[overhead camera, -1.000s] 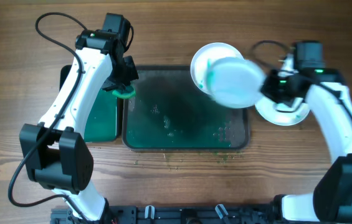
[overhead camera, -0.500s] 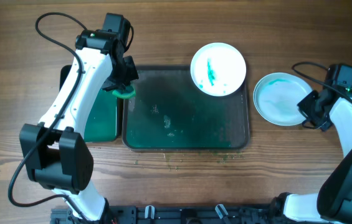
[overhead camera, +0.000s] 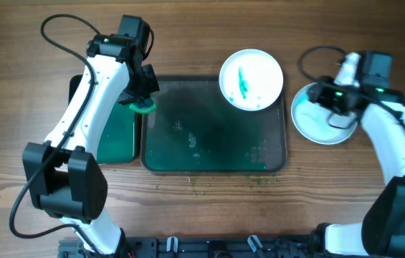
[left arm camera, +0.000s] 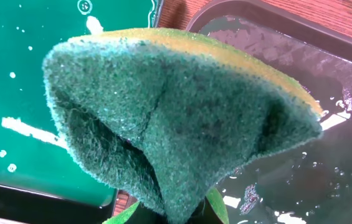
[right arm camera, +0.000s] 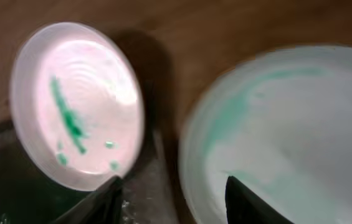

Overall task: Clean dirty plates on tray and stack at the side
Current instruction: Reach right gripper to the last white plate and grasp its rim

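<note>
The green sponge (left arm camera: pixel 179 102) spreads out wide from my left gripper's pinch (left arm camera: pixel 174 213), so I expect it will bend sideways and then spring back as I wipe the plate.
A white plate (overhead camera: pixel 251 79) smeared with green rests on the far right corner of the dark wet tray (overhead camera: pixel 209 154); the right wrist view shows the plate (right arm camera: pixel 76 106) too. A wiped plate (overhead camera: pixel 324 122) with a faint green tinge lies on another plate right of the tray, and fills the right side of the right wrist view (right arm camera: pixel 288 137). My right gripper (overhead camera: pixel 317 94) hovers over that plate's left edge, open and empty (right arm camera: pixel 176 199). My left gripper (overhead camera: pixel 143 100) is shut on a green sponge (left arm camera: pixel 176 112) over the tray's far left corner.
A green basin (overhead camera: pixel 116 136) stands left of the tray and shows under the sponge (left arm camera: pixel 26 93). Green specks (overhead camera: pixel 209 183) dot the wood in front of the tray. Bare wood surrounds the stacked plates.
The right gripper carried the wiped plate off the tray, laid it on another plate at the right, let go, opened, and swung back over its left edge. The left arm stayed still.
</note>
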Action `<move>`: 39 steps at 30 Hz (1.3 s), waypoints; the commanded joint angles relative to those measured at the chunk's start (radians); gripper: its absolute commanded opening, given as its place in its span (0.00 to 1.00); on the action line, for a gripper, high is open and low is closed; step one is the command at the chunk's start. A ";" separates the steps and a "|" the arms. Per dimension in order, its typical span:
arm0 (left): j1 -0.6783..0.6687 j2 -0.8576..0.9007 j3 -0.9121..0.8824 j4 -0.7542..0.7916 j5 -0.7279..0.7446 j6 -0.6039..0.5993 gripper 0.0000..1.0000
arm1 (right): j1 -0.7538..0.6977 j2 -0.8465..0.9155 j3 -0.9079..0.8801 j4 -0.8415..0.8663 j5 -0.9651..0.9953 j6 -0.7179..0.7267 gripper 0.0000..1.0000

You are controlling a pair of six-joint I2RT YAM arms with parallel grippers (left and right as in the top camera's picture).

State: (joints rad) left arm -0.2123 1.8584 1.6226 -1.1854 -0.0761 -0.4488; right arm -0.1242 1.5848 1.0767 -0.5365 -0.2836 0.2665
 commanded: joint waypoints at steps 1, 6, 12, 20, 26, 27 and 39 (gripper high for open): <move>0.001 -0.005 0.010 0.007 0.009 0.019 0.04 | 0.098 0.063 0.023 0.105 0.027 0.003 0.53; 0.001 -0.005 0.010 0.019 0.009 0.019 0.04 | 0.186 0.278 0.145 0.145 0.109 -0.039 0.52; 0.001 -0.005 0.010 0.018 0.009 0.019 0.04 | 0.197 0.392 0.221 0.178 0.191 -0.042 0.41; 0.001 -0.005 0.010 0.018 0.009 0.019 0.04 | 0.197 0.442 0.221 0.204 0.194 -0.058 0.22; 0.001 -0.005 0.010 0.018 0.009 0.019 0.04 | 0.197 0.448 0.221 0.193 0.160 -0.061 0.10; 0.001 -0.005 0.010 0.018 0.009 0.019 0.04 | 0.197 0.448 0.221 0.185 0.140 -0.060 0.06; 0.000 -0.005 0.010 0.022 0.085 0.019 0.04 | 0.319 0.370 0.209 -0.176 -0.109 0.109 0.04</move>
State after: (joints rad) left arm -0.2123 1.8584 1.6226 -1.1702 -0.0673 -0.4488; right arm 0.1284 1.9858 1.2942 -0.6914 -0.3397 0.3149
